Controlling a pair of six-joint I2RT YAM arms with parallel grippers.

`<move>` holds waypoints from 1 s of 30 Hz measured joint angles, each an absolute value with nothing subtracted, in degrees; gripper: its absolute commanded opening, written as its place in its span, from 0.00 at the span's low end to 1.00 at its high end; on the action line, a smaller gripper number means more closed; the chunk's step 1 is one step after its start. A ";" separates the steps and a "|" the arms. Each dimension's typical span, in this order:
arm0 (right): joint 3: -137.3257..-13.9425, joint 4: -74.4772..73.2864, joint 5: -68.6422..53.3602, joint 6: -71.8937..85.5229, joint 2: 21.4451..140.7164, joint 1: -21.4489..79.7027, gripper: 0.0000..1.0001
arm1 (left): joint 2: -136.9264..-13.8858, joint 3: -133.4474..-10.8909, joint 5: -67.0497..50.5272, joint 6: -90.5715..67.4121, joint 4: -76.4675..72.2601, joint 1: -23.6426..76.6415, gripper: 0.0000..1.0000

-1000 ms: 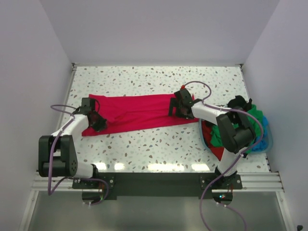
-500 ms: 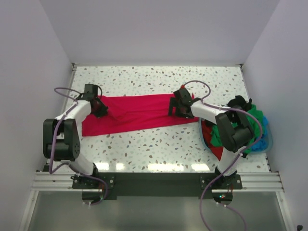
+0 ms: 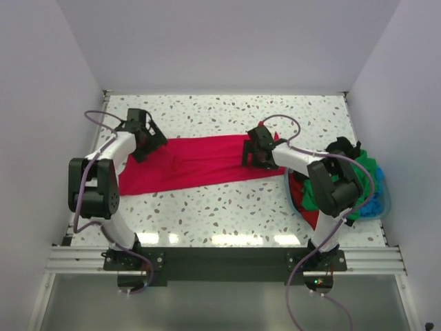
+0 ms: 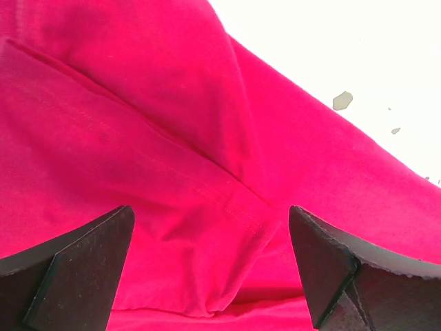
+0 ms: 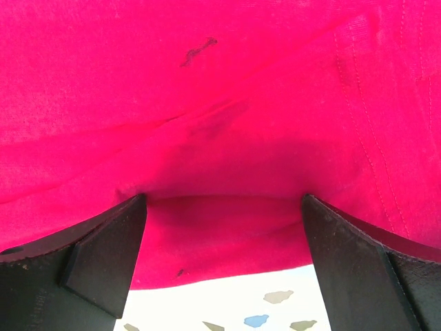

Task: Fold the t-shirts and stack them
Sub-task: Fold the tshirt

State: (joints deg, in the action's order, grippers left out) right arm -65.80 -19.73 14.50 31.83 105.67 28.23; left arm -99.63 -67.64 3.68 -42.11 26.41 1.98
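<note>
The crimson-red t-shirt's long band (image 3: 207,163) is lying crosswise. My left gripper needs to swing its end away while my right gripper pulls the band's other end (image 3: 275,172) close, before I fold.
A crimson-red t-shirt (image 3: 196,162) lies as a long folded band across the middle of the table. My left gripper (image 3: 142,140) hovers over its far left corner, open, with only red cloth (image 4: 172,138) and a sewn fold under the jaws (image 4: 210,255). My right gripper (image 3: 253,153) sits low on the shirt's right end, also open. A doubled edge of the cloth (image 5: 220,103) lies between its fingers (image 5: 224,234), unpinched. More t-shirts, green (image 3: 366,170) and red (image 3: 309,213), are heaped in the basket on the right.
The light blue round basket (image 3: 380,201) stands at the right edge, partly behind my right arm. Speckled white tabletop (image 3: 220,210) shows in front of the shirt and behind it. Grey walls close in the left, back and right.
My left gripper has travelled from the shirt's near left corner to its far left corner and opened, letting go of the cloth. The right gripper has stayed put.
</note>
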 measured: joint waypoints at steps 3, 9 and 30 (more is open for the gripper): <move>-66.72 -22.02 14.52 30.79 105.67 28.23 0.99 | -97.65 -67.13 4.75 -41.78 27.38 1.98 1.00; -72.44 -26.79 15.09 27.49 105.60 28.10 0.99 | -86.56 -60.42 9.58 -40.91 29.43 1.96 1.00; -88.49 -27.09 10.57 22.55 121.01 23.44 0.99 | -106.61 -68.73 8.88 -40.60 27.75 0.25 1.00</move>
